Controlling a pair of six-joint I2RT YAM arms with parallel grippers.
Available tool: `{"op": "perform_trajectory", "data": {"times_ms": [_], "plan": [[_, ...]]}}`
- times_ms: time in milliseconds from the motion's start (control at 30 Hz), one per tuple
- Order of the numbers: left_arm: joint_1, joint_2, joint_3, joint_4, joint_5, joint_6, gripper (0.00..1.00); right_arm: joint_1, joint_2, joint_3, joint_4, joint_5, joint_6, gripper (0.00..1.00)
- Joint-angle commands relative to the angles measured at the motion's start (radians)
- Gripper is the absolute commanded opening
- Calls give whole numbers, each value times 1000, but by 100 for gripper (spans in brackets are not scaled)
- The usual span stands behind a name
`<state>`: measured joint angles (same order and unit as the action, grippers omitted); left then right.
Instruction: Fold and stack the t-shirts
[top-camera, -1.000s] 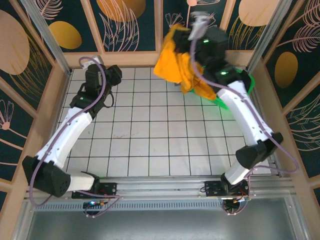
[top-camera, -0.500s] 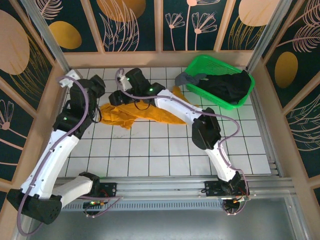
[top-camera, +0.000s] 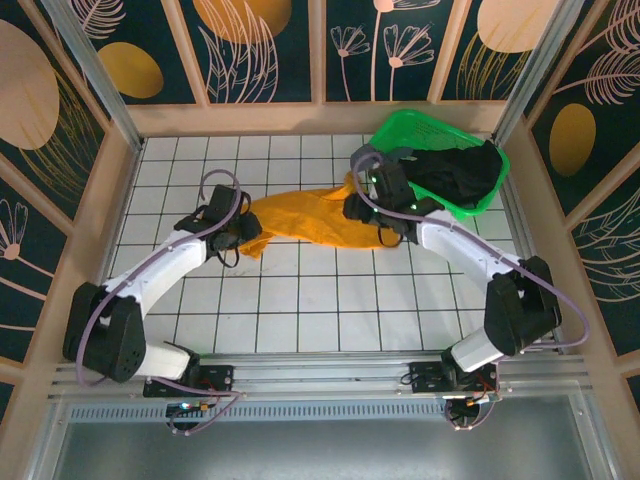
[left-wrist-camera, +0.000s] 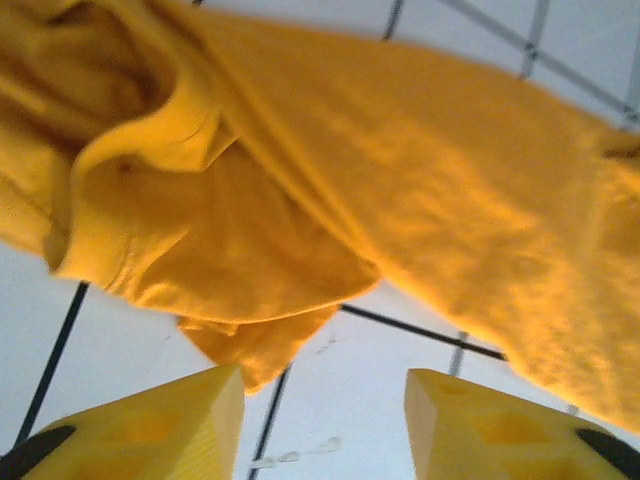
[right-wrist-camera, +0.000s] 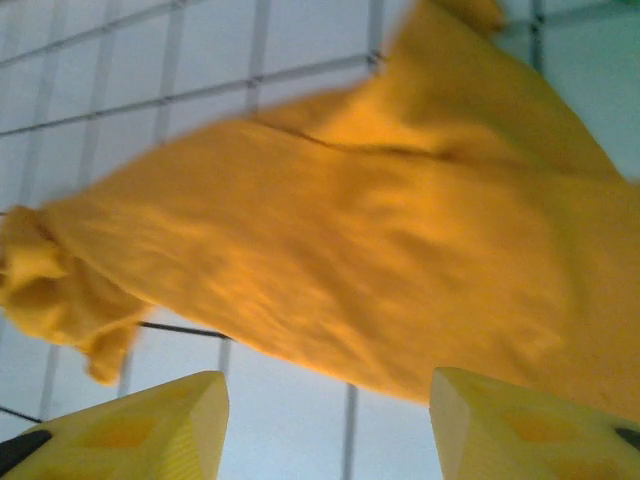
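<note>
I see a fold edge running along the mustard-orange t-shirt, so I expect the t-shirt to open into a broad sheet when I lift and spread it.
The mustard-orange t-shirt lies crumpled in a long strip on the white tiled floor, towards the back. My left gripper is at its left end and my right gripper at its right end. In the left wrist view the left gripper is open over bare tile, with the bunched cloth just ahead of the fingertips. The right gripper is also open, the shirt beyond its tips. A black t-shirt and a grey one lie in the basket.
The green mesh basket stands at the back right corner, just behind my right gripper. Wooden frame walls enclose the floor on the left, back and right. Open tiles stretch between the shirt and the arm bases at the front.
The orange shirt, held up in the air by my right gripper a second ago, now lies on the floor. The right gripper has opened, and both arms have swung to the shirt's ends.
</note>
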<state>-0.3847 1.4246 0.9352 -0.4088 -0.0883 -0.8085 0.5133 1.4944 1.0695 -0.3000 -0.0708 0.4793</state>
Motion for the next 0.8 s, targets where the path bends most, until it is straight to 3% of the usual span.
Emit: {"op": "perform_trajectory", "data": {"times_ms": [0,333,767], "plan": [[0,40,-15,-43,-50,-79,56,-53,-67,-112,-9,47,57,60],[21,216,1,135,67,-361,62,-148,-76,-278,43,-3,125,63],[21,246,31,175,138,-567,51,-189,32,-285,103,-25,158,64]]}}
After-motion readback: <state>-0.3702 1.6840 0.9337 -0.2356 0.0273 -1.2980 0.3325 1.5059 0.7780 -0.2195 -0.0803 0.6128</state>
